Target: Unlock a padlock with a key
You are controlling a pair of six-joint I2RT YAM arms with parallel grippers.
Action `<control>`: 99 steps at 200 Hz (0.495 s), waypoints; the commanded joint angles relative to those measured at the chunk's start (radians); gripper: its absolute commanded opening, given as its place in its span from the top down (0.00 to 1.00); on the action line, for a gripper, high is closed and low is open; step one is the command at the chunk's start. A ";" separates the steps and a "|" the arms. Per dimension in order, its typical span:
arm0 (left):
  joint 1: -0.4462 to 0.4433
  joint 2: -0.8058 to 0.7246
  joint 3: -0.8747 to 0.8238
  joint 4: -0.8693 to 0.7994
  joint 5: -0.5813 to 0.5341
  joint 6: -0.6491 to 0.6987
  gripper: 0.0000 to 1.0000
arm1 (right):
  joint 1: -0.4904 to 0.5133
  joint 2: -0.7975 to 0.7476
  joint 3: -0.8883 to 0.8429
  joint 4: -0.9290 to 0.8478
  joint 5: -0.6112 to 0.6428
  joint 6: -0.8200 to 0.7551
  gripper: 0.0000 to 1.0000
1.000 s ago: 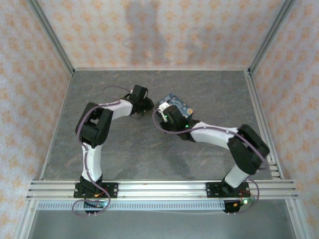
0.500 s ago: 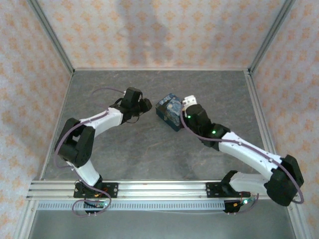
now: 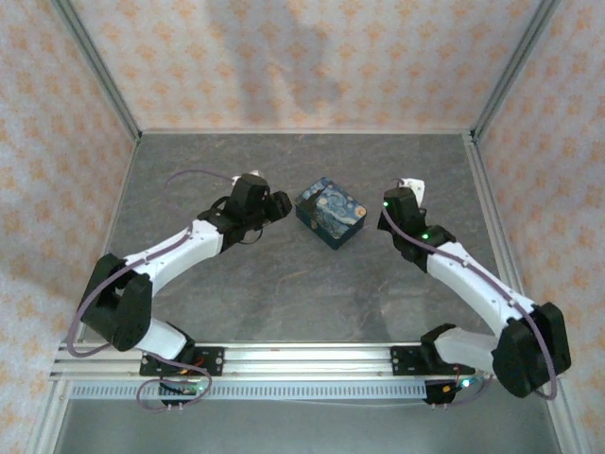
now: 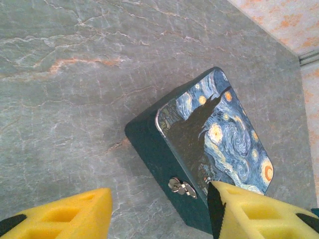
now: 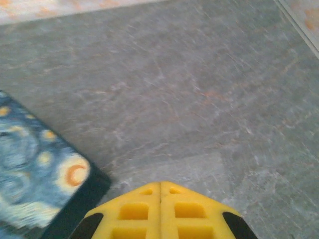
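Observation:
I should keep lowering the padlock with my right gripper until it rests on the grey tabletop (image 3: 388, 243) below, clear of the starry-night box (image 3: 362, 220), and then let go.
The box (image 3: 330, 212) is dark blue with a starry-night print, lying flat mid-table. In the left wrist view the box (image 4: 214, 144) shows its dark side, with the small silvery latch (image 4: 182, 187) sticking out of it. My left gripper (image 3: 277, 202) hovers just left of the box; in its own view the left gripper (image 4: 159, 199) is open, yellow fingers (image 4: 75, 214) spread, the latch between them and untouched. My right gripper (image 3: 404, 194) is off to the box's right, apart from it. The right gripper (image 5: 160, 185) is shut on a small padlock, hidden behind its fingers, with the box's corner (image 5: 45, 179) at lower left.
The grey stone-look tabletop (image 3: 284, 284) is walled by patterned panels. An aluminium rail (image 3: 302, 357) runs along the near edge. A metal post (image 3: 492, 189) borders the right side. Open floor lies behind and in front of the box.
The right arm has swung from over the box out to its right, uncovering it. The left arm has risen beside the box and its jaws have spread wider.

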State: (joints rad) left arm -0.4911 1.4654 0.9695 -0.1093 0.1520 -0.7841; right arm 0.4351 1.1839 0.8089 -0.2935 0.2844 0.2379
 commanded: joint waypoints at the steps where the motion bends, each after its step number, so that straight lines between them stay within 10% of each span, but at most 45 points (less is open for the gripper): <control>1: -0.007 -0.042 -0.033 -0.044 -0.053 0.019 0.45 | -0.032 0.050 -0.025 -0.015 0.034 0.092 1.00; 99: -0.009 -0.094 -0.069 -0.069 -0.092 0.016 0.43 | -0.127 0.242 -0.061 0.041 -0.024 0.202 1.00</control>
State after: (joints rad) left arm -0.4911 1.3964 0.9127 -0.1493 0.1009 -0.7841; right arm 0.3229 1.4002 0.7670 -0.2821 0.2619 0.3985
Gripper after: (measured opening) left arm 0.564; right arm 0.049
